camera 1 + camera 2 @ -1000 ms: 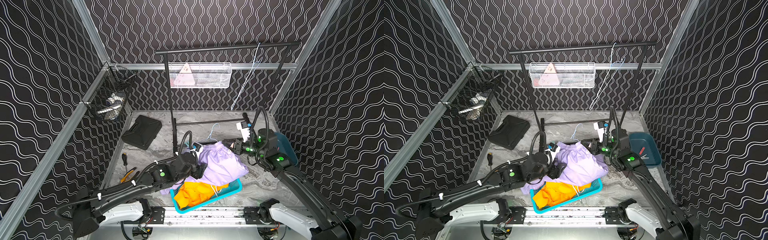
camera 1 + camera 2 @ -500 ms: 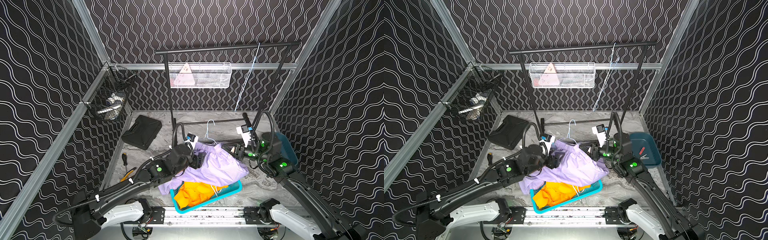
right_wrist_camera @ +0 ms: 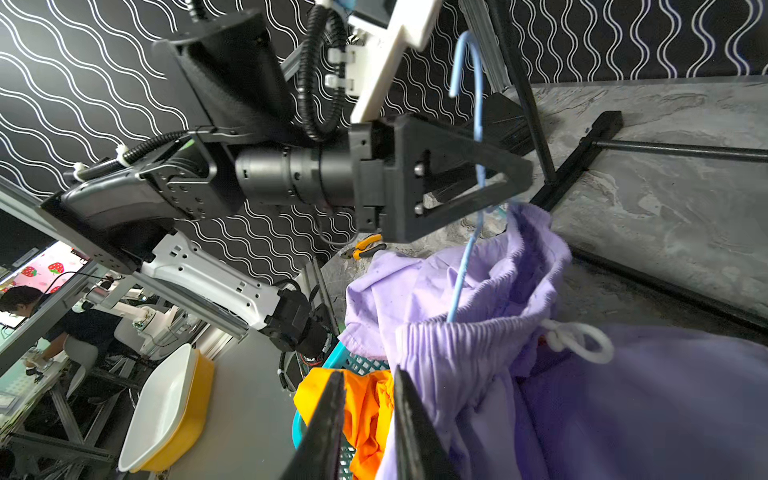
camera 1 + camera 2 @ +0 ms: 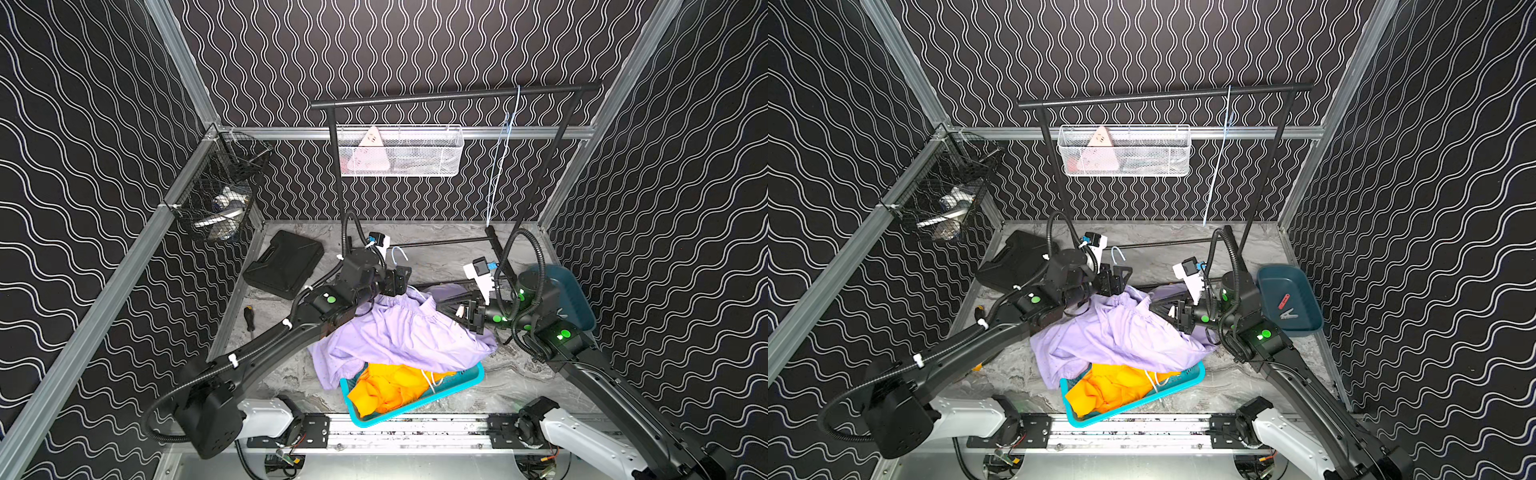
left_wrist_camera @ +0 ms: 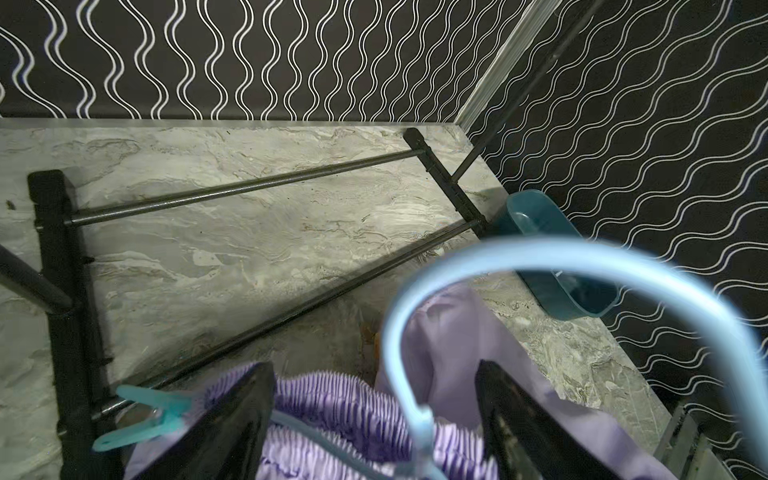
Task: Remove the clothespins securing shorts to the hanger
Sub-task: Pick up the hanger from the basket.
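Observation:
Next, my left gripper closes tightly on the hanger's neck [image 5: 420,424] before my right gripper opens and pulls the clothespin off, because the neck is free inside my left gripper's open fingers.
The lilac shorts [image 4: 399,332] hang on a light-blue hanger [image 5: 519,257], their gathered waistband raised and the rest spilling over a turquoise basket [image 4: 469,376] that holds the orange shorts [image 4: 395,386]. My left gripper [image 5: 374,365] is open, its jaws wide on either side of the hanger's neck without touching it. A light-blue clothespin [image 5: 141,419] is clipped at the waistband's end beside one finger. My right gripper [image 3: 368,370] sits at the other end of the waistband, its jaws a narrow gap apart with most likely something between them. A red clothespin [image 4: 1283,301] and a whitish one [image 4: 1288,314] lie in the dark teal tray [image 4: 1308,328].
The black rack [image 4: 453,94] stands behind the shorts, with its foot bars across the table. A black case [image 4: 284,264] and a screwdriver [image 4: 248,318] lie at the left. A white wire basket [image 4: 399,151] and a black one [image 4: 220,195] hang on the walls.
My left arm has risen and moved back toward the rack, bringing its jaws around the hanger's neck, and they have widened. My right arm has shifted slightly toward the front.

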`<state>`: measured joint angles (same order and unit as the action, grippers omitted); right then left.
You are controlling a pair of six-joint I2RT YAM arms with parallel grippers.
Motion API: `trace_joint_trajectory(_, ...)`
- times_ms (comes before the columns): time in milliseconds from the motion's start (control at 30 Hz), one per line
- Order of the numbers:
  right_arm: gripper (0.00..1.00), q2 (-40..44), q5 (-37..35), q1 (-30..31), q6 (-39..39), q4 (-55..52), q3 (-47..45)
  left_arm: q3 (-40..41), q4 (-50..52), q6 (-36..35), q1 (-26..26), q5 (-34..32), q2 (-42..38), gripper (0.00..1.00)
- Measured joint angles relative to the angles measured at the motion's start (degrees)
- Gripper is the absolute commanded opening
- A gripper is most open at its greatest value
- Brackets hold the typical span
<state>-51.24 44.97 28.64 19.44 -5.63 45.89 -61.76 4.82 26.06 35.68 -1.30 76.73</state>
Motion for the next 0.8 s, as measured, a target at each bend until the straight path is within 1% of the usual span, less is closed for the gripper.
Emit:
trace_joint_trajectory(67, 0.11, -0.17, 0.15, 0.31, -0.13, 0.17, 0.00, -0.92, -0.50, 0.94, -0.13, 0.37, 1.86, 0.73)
trace_joint_trajectory(233, 0.11, -0.17, -0.09, 0.76, -0.63, 0.09, 0.00, -0.39, -3.10, 2.08, -0.83, 1.31, 2.64, 0.43)
trace_joint_trajectory(367, 0.18, -0.66, -2.19, 0.79, -1.09, -0.63, 0.33, 0.59, -3.37, 2.32, -0.96, 2.32, 1.14, 0.27)
trace_joint_trajectory(400, 0.21, -1.01, -2.93, 0.79, -1.11, -0.76, 0.44, 0.76, -3.39, 2.34, -0.96, 2.43, 0.57, 0.22)
trace_joint_trajectory(467, 0.32, -1.84, -4.37, 0.79, -1.07, -1.09, 0.68, 1.31, -3.43, 2.32, -0.98, 2.58, -0.31, 0.11)
trace_joint_trajectory(533, 0.43, -2.69, -5.49, 0.76, -1.07, -1.75, 0.74, 2.16, -3.43, 2.29, -1.07, 2.58, -1.27, 0.04)
trace_joint_trajectory(567, 0.45, -3.02, -5.88, 0.79, -1.07, -2.03, 0.74, 2.54, -3.43, 2.23, -1.05, 2.60, -1.66, 0.00)
trace_joint_trajectory(633, 0.47, -3.17, -6.56, 0.87, -1.01, -2.45, 0.68, 3.34, -3.39, 1.07, -1.05, 2.60, -2.40, 0.00)
trace_joint_trajectory(800, 0.55, -2.40, -7.37, 0.90, -0.76, -2.75, 0.44, 4.66, -3.56, 0.90, -1.11, 2.62, -3.34, 0.00)
